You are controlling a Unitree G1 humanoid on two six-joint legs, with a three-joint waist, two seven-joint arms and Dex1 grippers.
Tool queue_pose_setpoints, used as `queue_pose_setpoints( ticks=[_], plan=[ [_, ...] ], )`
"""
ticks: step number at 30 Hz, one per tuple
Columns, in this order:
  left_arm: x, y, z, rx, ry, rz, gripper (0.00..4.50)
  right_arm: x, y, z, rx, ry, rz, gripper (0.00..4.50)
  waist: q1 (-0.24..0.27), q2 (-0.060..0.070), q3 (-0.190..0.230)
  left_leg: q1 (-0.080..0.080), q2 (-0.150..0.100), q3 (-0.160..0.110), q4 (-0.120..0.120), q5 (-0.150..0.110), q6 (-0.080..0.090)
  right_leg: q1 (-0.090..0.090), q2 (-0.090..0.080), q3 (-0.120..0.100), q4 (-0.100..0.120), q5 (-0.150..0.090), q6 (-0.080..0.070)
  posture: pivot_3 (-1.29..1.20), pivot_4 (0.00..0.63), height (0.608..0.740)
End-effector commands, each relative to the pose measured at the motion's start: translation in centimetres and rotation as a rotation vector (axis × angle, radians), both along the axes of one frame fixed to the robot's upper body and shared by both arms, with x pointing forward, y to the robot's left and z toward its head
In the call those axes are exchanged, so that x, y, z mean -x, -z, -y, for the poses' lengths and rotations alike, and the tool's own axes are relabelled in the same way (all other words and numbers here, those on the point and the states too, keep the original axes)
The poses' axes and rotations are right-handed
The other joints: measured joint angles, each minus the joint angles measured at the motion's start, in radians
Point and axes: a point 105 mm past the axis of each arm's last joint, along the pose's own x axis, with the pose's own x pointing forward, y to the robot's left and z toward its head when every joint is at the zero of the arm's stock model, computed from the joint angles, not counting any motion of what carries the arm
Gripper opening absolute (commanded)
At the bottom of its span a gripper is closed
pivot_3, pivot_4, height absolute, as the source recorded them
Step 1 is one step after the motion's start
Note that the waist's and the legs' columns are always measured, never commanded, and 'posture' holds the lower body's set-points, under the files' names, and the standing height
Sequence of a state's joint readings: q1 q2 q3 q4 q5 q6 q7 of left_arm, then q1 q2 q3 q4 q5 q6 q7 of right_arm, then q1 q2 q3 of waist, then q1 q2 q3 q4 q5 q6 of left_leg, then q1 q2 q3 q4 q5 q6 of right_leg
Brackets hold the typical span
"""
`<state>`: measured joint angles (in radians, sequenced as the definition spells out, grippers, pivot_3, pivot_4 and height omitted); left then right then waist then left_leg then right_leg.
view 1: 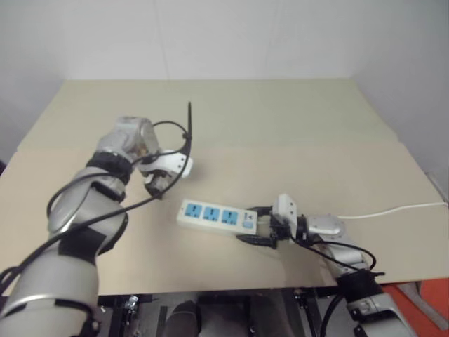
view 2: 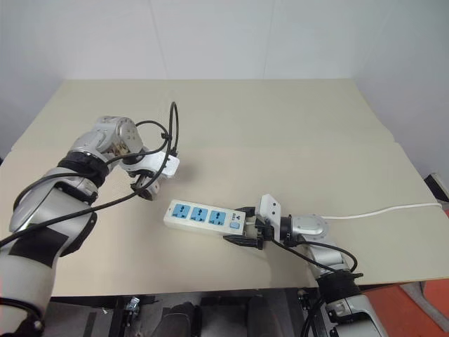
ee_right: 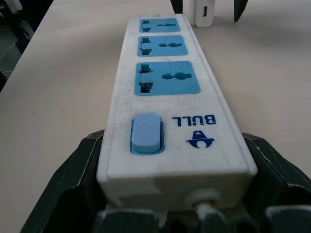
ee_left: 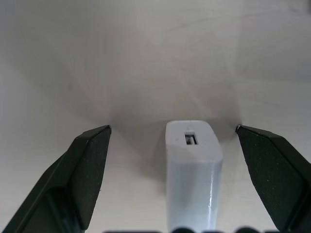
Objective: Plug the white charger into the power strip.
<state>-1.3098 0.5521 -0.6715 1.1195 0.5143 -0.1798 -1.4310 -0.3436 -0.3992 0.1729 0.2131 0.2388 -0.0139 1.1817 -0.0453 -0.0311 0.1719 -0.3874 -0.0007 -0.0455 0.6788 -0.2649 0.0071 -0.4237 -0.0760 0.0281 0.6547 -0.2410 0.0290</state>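
Note:
The charger's port end (ee_left: 191,139) is facing sideways, so I need to pick it up and turn that end up first. I then expect the white charger (ee_left: 193,177) to plug straight down and stay upright on the power strip when I push it.
The white charger (ee_left: 193,160) lies on its side on the table with its port end facing sideways. My left gripper (ee_left: 173,128) points down over it, open, with one black finger (ee_left: 90,165) on each side and a gap between each finger and the charger. The power strip (view 1: 210,214), white with three blue outlet faces and a blue switch (ee_right: 146,132), lies on the table in front of me. My right gripper (view 1: 251,223) is shut on its switch end, fingers against both long sides. The charger (ee_right: 203,13) lies just past the strip's far end.
The strip's thin white cord (view 1: 393,209) runs off to the right across the tan table (view 1: 280,112). A black cable loops above my left wrist (view 1: 184,137). White walls close the table's far side; its near edge is right below the strip.

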Motion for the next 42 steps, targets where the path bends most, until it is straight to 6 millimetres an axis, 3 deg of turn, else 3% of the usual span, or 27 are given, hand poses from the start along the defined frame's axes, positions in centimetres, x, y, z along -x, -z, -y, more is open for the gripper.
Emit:
queue_pose_setpoints(
  ticks=[1,4,7,16,21,24,26,32,38,42],
  plan=[
    [-0.4,-1.0,0.6,0.01,0.023,0.03,4.5,0.5,-0.4,-1.0,-0.03,-0.029,0.004,3.43,0.0,0.0,0.0,0.0,0.0,0.0,0.0,0.0,0.0,0.0,0.0,0.0,0.0,0.0,0.0,0.0,0.15,0.74],
    [-0.4,-0.9,0.4,0.0,0.021,0.029,4.5,0.6,-0.3,-1.1,-0.033,-0.027,0.002,3.43,0.0,0.0,0.0,0.0,0.0,0.0,0.001,0.0,0.0,0.0,0.0,0.0,0.001,0.0,0.0,0.0,0.15,0.74],
    [-0.4,-0.6,0.3,-0.006,0.019,0.03,3.92,0.7,-0.2,-1.2,-0.035,-0.027,0.0,3.43,-0.001,0.0,0.0,0.001,0.0,0.0,0.001,0.0,0.0,0.0,0.0,0.0,0.002,0.0,0.0,0.0,0.15,0.74],
    [-0.3,-0.4,-0.1,-0.029,0.025,0.034,1.08,0.6,-0.3,-1.3,-0.042,-0.022,0.0,3.43,-0.001,0.0,0.0,0.002,0.0,0.0,0.002,0.0,0.0,0.001,0.0,0.001,0.004,0.0,0.0,0.0,0.15,0.74],
    [-0.2,-0.9,-0.3,-0.03,0.061,0.04,1.02,0.4,-0.3,-1.3,-0.044,-0.013,0.005,3.43,-0.002,0.0,0.0,0.002,0.0,0.0,0.002,0.0,0.0,0.0,0.0,0.001,0.004,0.0,0.0,0.0,0.15,0.74],
    [-0.4,-2.8,0.9,0.082,0.097,0.083,1.02,0.4,-0.3,-1.2,-0.035,-0.012,0.017,3.43,-0.002,0.0,0.0,0.002,0.0,0.0,0.002,0.0,0.0,0.0,0.0,0.001,0.004,0.0,0.0,0.0,0.15,0.74],
    [-0.4,-4.0,1.8,0.171,0.105,0.093,1.02,0.5,-0.2,-1.1,-0.032,-0.019,0.014,3.43,-0.001,0.0,0.0,0.002,0.0,0.0,0.002,0.0,0.0,0.0,0.0,0.001,0.004,0.0,0.0,0.0,0.15,0.74],
    [-0.5,-9.4,5.8,0.661,0.132,0.193,1.02,1.1,0.2,-1.1,-0.001,-0.08,0.026,3.43,-0.001,0.0,0.0,0.001,0.0,0.0,0.002,0.0,0.0,0.0,0.0,0.001,0.004,0.0,0.0,0.0,0.15,0.74],
    [2.7,-13.3,9.1,1.176,0.333,0.178,1.02,0.8,1.0,-0.9,0.03,-0.103,0.03,3.43,-0.004,0.0,0.0,0.002,0.0,0.0,0.002,0.0,0.0,0.001,0.0,0.001,0.005,0.0,0.0,0.0,0.15,0.74],
    [5.6,-12.8,10.0,1.327,0.339,0.103,1.02,0.3,1.6,-1.1,0.045,-0.103,0.038,3.43,-0.016,0.0,-0.001,0.007,0.0,-0.002,0.003,0.001,-0.001,0.002,0.0,0.005,0.008,0.0,0.0,0.0,0.15,0.74]
  ],
)
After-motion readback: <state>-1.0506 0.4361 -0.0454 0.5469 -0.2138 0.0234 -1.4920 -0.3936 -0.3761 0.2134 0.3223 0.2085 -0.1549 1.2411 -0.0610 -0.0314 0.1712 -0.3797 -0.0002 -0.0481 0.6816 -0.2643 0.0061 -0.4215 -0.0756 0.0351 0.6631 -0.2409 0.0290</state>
